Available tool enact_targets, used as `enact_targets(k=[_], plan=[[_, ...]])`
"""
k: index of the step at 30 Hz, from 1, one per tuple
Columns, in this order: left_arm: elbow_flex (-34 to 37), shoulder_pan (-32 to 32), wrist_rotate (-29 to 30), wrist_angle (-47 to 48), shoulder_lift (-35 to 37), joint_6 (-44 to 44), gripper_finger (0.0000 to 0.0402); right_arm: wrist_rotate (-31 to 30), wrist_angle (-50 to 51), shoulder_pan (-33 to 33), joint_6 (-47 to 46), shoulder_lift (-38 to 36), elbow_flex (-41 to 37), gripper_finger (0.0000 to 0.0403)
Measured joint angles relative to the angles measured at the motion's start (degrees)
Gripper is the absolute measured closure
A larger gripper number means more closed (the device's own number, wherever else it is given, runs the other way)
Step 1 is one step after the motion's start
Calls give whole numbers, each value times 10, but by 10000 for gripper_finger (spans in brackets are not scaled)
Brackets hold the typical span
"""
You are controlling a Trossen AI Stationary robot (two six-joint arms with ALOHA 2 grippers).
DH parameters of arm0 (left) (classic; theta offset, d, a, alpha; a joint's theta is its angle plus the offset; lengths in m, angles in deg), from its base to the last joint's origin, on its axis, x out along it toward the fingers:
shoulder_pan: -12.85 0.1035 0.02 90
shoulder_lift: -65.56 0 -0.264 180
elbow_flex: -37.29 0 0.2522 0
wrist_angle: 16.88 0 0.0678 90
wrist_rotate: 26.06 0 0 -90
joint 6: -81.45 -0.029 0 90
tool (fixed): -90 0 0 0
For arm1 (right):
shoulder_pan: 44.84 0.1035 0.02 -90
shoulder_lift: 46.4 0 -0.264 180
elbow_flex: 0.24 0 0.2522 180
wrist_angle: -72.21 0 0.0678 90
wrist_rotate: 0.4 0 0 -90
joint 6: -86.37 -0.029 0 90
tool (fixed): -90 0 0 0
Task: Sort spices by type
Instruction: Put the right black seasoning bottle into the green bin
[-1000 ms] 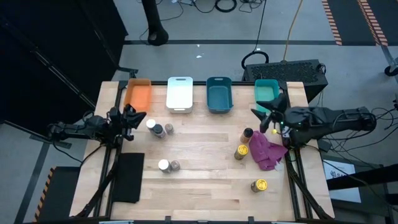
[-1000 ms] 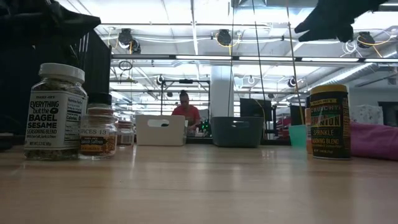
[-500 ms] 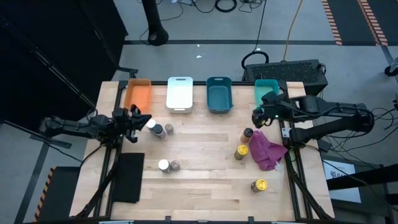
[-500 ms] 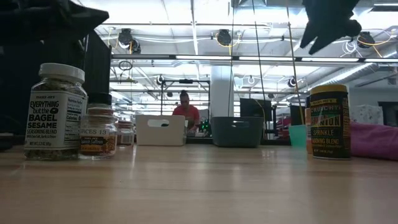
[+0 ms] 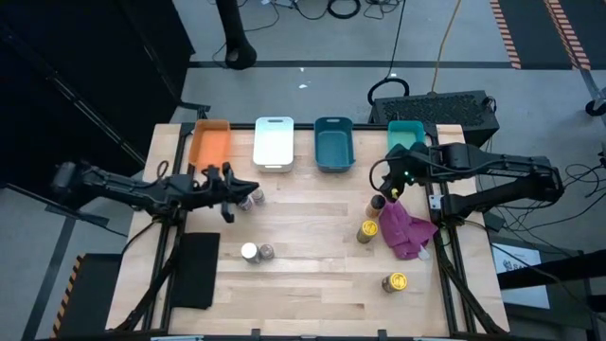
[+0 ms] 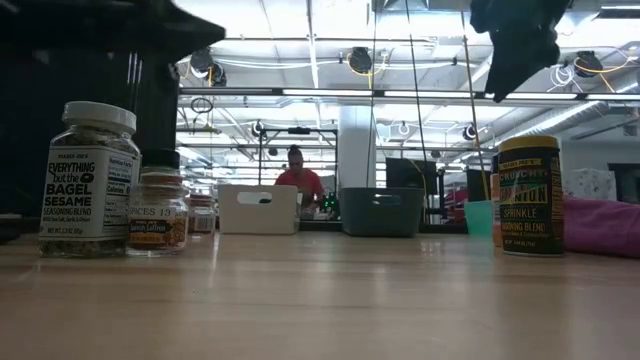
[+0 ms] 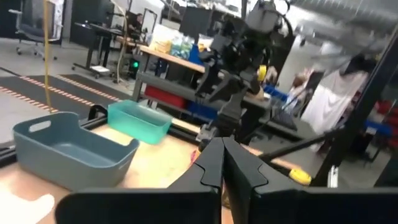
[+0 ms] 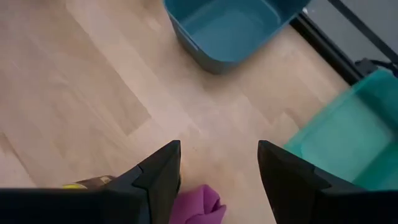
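The brown-lidded jar [image 5: 374, 207] is behind one finger of my right gripper, which slants toward the bins, so next I tip the fingers down and center them over the lid [image 5: 378, 201].
Several small spice jars stand on the wooden table. In the high view two dark-lidded jars [image 5: 249, 197] sit beside my left gripper [image 5: 235, 193], a white-lidded jar [image 5: 249, 252] and a brown-lidded one [image 5: 267, 251] stand nearer, and two yellow-lidded jars [image 5: 367, 230] [image 5: 394, 282] flank a magenta cloth [image 5: 405, 230]. My left gripper [image 7: 222, 155] is shut and hovers above the table. My right gripper [image 5: 387, 188] [image 8: 219, 177] is open and points down just above a brown-lidded jar [image 5: 377, 203] by the cloth's far edge.
Orange [image 5: 210, 144], white [image 5: 274, 142], blue [image 5: 333, 144] and teal [image 5: 405, 140] bins line the table's far edge. A black pad [image 5: 194, 270] lies at the near left. In the low view a person [image 6: 299, 180] sits beyond the table.
My left gripper has reached toward the table's right and now hangs over the spot where a white-lidded jar stood beside the two dark-lidded ones. My right gripper has swung toward the table's left and tipped down over the brown-lidded jar by the cloth.
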Motion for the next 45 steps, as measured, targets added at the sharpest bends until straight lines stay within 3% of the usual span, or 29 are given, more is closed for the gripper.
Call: enact_targets(k=[9,17,20,24,31,40,45], plan=[[-48,-12,-2,-50,-96,-61,391,-2,-64,0,3,0,0,206],[-49,-12,-63,-350,-269,-121,391,-4,-108,-1,-1,0,0,206],[-57,-12,-68,-420,-335,-121,391,-1,-125,-3,-10,0,0,206],[-84,-12,-69,-427,-377,-121,391,24,-110,-3,-8,6,0,206],[-115,-14,-103,-410,-376,-110,391,89,-38,6,-63,38,0,206],[-126,-15,-107,-397,-374,-100,391,107,89,7,-130,63,0,206],[-126,-14,-107,-380,-367,-105,391,126,83,4,-138,64,0,206]])
